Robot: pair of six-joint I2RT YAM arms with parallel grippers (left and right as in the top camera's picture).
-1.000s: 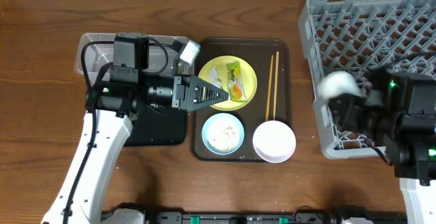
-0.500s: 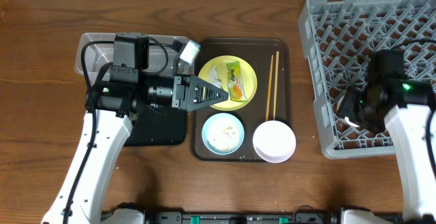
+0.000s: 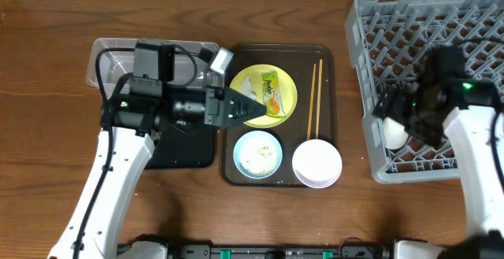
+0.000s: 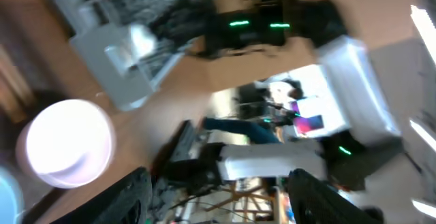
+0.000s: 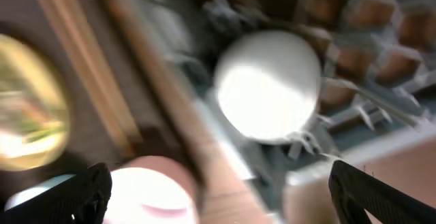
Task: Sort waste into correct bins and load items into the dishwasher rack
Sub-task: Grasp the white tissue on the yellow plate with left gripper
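Observation:
I should use my left gripper to put the wrapper (image 3: 272, 96) and white tissue into the clear tub (image 3: 120, 64) before I load the yellow-green plate, because they are lying on it.
The small white cup (image 3: 394, 134) lies in the front left corner of the grey dishwasher rack (image 3: 441, 31); it also shows in the right wrist view (image 5: 269, 84). My right gripper (image 3: 388, 111) is open just above it, holding nothing (image 5: 225, 197). My left gripper (image 3: 246, 109) is open and empty over the left edge of the yellow-green plate (image 3: 256, 82), which carries the green-and-orange wrapper (image 3: 272, 92). The light blue bowl (image 3: 257, 154) holds rice. The white bowl (image 3: 316, 163) and the chopsticks (image 3: 315, 101) sit beside them.
The plate, bowls and chopsticks rest on a dark brown serving tray (image 3: 276, 49). A clear tub (image 3: 110, 54) and a black tray (image 3: 185, 153) lie under my left arm. The left wrist view is blurred and shows the white bowl (image 4: 65, 142).
My right arm moved the white cup over the rack's front left corner and let it go; the cup now lies in the rack. My left arm barely shifted.

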